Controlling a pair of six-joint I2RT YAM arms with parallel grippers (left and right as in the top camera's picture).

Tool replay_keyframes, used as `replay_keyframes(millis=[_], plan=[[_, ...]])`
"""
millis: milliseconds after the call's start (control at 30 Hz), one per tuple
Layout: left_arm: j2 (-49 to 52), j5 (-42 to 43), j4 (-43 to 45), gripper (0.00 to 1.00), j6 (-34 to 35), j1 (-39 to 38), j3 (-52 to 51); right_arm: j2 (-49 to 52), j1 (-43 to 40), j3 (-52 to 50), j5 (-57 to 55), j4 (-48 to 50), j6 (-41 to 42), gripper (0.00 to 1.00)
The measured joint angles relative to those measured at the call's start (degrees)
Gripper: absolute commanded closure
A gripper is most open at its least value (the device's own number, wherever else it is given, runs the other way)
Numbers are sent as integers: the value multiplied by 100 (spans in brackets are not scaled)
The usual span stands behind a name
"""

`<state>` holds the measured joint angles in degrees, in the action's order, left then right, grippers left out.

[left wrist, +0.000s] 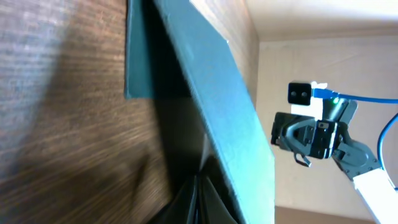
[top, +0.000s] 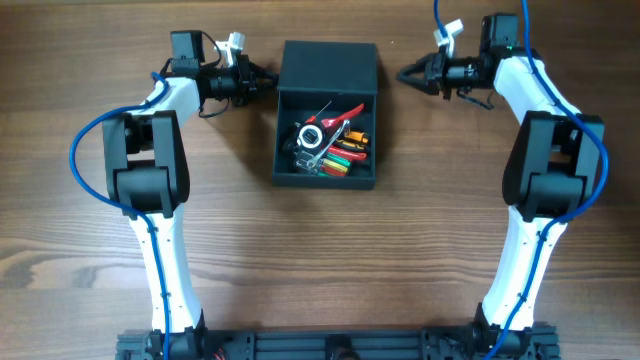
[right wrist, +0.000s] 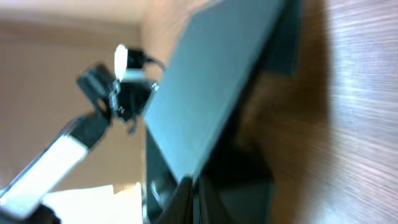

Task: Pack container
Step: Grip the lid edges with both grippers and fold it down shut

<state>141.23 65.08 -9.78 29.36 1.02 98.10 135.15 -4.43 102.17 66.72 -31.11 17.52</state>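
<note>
I need to bring my right gripper, which is out wide of the open lid (top: 387, 72), in under the lid's edge (top: 376, 78) before both grippers lift the lid.
The dark teal-grey container (top: 283, 130) stands open at the table's back centre, with its lid (top: 330, 62) raised behind the box. Inside lie several hand tools (top: 330, 140), among them red-handled pliers and coloured screwdrivers. My left gripper (top: 266, 80) is shut, its tip at the lid's left edge. My right gripper (top: 405, 74) is shut, a little off the lid's right edge. The left wrist view shows the tilted lid (left wrist: 217, 93) just beyond my closed fingers (left wrist: 199, 199). The right wrist view shows the lid (right wrist: 211, 81) beyond my closed fingers (right wrist: 199, 199).
Wooden table (top: 320, 260) all round the container. Each wrist view shows the opposite arm beyond the lid: the right arm (left wrist: 317, 134) and the left arm (right wrist: 106, 93).
</note>
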Motion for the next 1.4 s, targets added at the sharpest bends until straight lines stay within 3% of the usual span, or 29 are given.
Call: replay_keyframes(millis=[200, 400, 867, 1400], plan=[[33, 20, 474, 96, 385, -2, 0, 192, 0, 7, 890, 2079, 1515, 96], [33, 39, 492, 96, 468, 0, 0, 533, 0, 7, 1169, 2092, 2323, 96], [33, 44, 494, 96, 487, 0, 0, 533, 24, -422, 951, 1692, 1773, 96], [33, 44, 494, 96, 487, 0, 0, 533, 304, -422, -37, 1397, 1331, 96]])
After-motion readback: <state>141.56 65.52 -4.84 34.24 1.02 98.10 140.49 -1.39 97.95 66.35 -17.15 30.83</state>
